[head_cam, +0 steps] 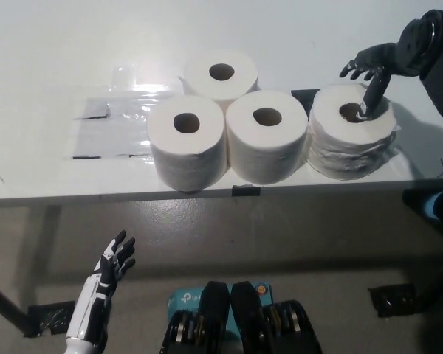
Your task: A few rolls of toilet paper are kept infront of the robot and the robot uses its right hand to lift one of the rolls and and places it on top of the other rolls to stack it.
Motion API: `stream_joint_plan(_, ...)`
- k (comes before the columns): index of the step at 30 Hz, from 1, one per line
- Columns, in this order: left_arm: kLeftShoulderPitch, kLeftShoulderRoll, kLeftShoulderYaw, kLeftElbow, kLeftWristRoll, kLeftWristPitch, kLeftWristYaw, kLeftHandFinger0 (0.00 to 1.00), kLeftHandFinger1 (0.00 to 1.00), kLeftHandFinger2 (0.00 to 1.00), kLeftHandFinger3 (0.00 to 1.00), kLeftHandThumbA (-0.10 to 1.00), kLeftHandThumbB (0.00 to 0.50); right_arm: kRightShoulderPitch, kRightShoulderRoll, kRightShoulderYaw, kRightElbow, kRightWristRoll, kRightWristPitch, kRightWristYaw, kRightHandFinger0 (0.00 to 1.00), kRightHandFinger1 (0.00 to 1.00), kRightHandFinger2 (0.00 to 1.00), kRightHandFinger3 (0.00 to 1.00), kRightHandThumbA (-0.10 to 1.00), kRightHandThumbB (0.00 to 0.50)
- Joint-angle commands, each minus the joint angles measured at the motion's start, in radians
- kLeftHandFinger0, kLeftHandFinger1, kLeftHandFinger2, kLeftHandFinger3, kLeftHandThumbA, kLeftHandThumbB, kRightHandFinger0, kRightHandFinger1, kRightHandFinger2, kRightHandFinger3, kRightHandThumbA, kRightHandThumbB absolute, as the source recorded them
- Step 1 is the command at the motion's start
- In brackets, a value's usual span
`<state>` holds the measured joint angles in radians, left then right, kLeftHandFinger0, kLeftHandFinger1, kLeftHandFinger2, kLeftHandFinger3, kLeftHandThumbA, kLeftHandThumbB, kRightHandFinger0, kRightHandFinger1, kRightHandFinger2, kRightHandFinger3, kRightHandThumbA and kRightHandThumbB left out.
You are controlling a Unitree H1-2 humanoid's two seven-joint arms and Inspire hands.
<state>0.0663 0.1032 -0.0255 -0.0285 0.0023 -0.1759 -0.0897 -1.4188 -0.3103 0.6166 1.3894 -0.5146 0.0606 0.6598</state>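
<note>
One finger is pointing down at the edge of the core hole [362, 115]. The crumpled roll [351, 144] will therefore tilt to the side when I pick it up.
Several white toilet paper rolls stand upright on the white table [52, 44]. Three of them form a cluster: a back roll [221, 73], a front left roll [187, 140] and a front middle roll [267, 135]. A more crumpled roll [351, 140] stands alone at the right. My black right hand [372, 66] hovers over that right roll with its fingers spread, open; one finger points down to the edge of the roll's core hole. My white left hand [109, 276] rests open below the table edge at the lower left.
A clear plastic sheet with dark tape [107, 125] lies on the table left of the rolls. The table's front edge [207, 193] runs just below the rolls. A dark object [395, 299] sits on the floor at the lower right.
</note>
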Motion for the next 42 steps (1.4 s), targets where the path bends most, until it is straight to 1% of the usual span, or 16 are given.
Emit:
stream_joint_plan(1, 0.001, 0.003, -0.007, -0.032, 0.005, -0.033, -0.007, 1.0, 1.0, 1.0, 1.0, 1.0, 0.097, -0.023, 0.001, 0.006, 0.004, -0.023, -0.055, -0.037, 1.0, 1.0, 1.0, 1.0, 1.0, 0.355)
stream_joint_plan(6, 0.002, 0.004, -0.009, -0.032, 0.005, -0.037, -0.008, 1.0, 1.0, 1.0, 1.0, 1.0, 0.092, 0.0, 0.017, -0.074, 0.03, 0.046, 0.078, -0.06, 1.0, 1.0, 1.0, 1.0, 0.75, 0.365)
stream_joint_plan(14, 0.011, -0.001, -0.003, -0.028, -0.005, -0.048, -0.004, 1.0, 1.0, 1.0, 1.0, 1.0, 0.089, 0.06, 0.028, -0.007, 0.027, -0.043, 0.036, -0.228, 1.0, 1.0, 1.0, 1.0, 0.77, 0.4)
stream_joint_plan(16, 0.012, -0.003, -0.004, -0.029, -0.007, -0.049, -0.005, 1.0, 1.0, 1.0, 1.0, 1.0, 0.086, 0.08, 0.033, -0.029, 0.028, -0.025, 0.038, -0.27, 0.58, 0.67, 0.81, 1.0, 0.73, 0.354)
stream_joint_plan(17, 0.011, -0.002, -0.003, -0.028, -0.006, -0.051, -0.004, 1.0, 1.0, 1.0, 1.0, 1.0, 0.086, 0.093, 0.037, -0.046, 0.028, -0.01, 0.031, -0.305, 0.33, 0.43, 0.57, 0.73, 0.7, 0.289)
stream_joint_plan(18, 0.011, -0.002, -0.003, -0.028, -0.006, -0.052, -0.004, 1.0, 1.0, 1.0, 1.0, 1.0, 0.086, 0.093, 0.037, -0.049, 0.028, -0.009, 0.03, -0.31, 0.29, 0.39, 0.53, 0.69, 0.7, 0.294)
stream_joint_plan(19, 0.01, -0.002, -0.001, -0.027, -0.008, -0.056, -0.003, 1.0, 1.0, 1.0, 1.0, 1.0, 0.085, 0.104, 0.039, -0.041, 0.025, -0.024, 0.009, -0.344, 0.12, 0.18, 0.31, 0.48, 0.71, 0.211)
stream_joint_plan(20, 0.009, -0.001, 0.001, -0.027, -0.014, -0.054, -0.005, 1.0, 1.0, 1.0, 1.0, 1.0, 0.087, 0.123, 0.04, -0.044, 0.018, -0.027, -0.002, -0.391, 0.0, 0.04, 0.21, 0.49, 0.74, 0.087)
stream_joint_plan(23, 0.008, 0.002, 0.005, -0.031, -0.018, -0.05, -0.005, 1.0, 1.0, 1.0, 1.0, 1.0, 0.094, 0.138, 0.039, -0.076, 0.021, 0.001, 0.015, -0.414, 0.01, 0.09, 0.26, 0.49, 0.76, 0.004)
stream_joint_plan(25, 0.004, 0.005, 0.009, -0.03, -0.027, -0.047, -0.008, 1.0, 1.0, 1.0, 1.0, 1.0, 0.092, 0.153, 0.025, -0.118, 0.021, 0.035, 0.001, -0.421, 0.23, 0.31, 0.43, 0.58, 0.79, 0.0)
stream_joint_plan(27, 0.0, 0.007, 0.014, -0.027, -0.032, -0.05, -0.009, 1.0, 1.0, 1.0, 1.0, 1.0, 0.091, 0.169, 0.011, -0.198, 0.023, 0.095, 0.001, -0.428, 0.05, 0.16, 0.28, 0.51, 0.77, 0.0)
stream_joint_plan(29, -0.001, 0.006, 0.016, -0.026, -0.03, -0.053, -0.007, 1.0, 1.0, 1.0, 1.0, 1.0, 0.09, 0.189, -0.003, -0.255, 0.024, 0.127, -0.001, -0.432, 0.03, 0.29, 0.47, 0.44, 0.8, 0.0)
stream_joint_plan(30, -0.002, 0.006, 0.017, -0.026, -0.03, -0.053, -0.008, 1.0, 1.0, 1.0, 1.0, 1.0, 0.087, 0.196, -0.01, -0.267, 0.021, 0.123, -0.006, -0.432, 0.26, 0.54, 0.69, 0.57, 0.82, 0.0)
stream_joint_plan(33, -0.003, 0.006, 0.021, -0.028, -0.034, -0.051, -0.008, 1.0, 1.0, 1.0, 1.0, 1.0, 0.095, 0.222, -0.021, -0.325, 0.025, 0.15, -0.004, -0.425, 0.11, 0.48, 0.76, 0.36, 0.84, 0.007)
stream_joint_plan(35, -0.004, 0.007, 0.025, -0.027, -0.036, -0.051, -0.007, 1.0, 1.0, 1.0, 1.0, 1.0, 0.1, 0.238, -0.024, -0.347, 0.027, 0.159, -0.013, -0.419, 0.09, 0.49, 0.84, 0.49, 0.82, 0.009)
stream_joint_plan(42, -0.005, 0.002, 0.039, -0.033, -0.045, -0.047, 0.0, 1.0, 1.0, 1.0, 1.0, 1.0, 0.102, 0.318, -0.022, -0.55, 0.034, 0.327, -0.016, -0.401, 0.0, 0.12, 0.54, 0.5, 0.67, 0.0)
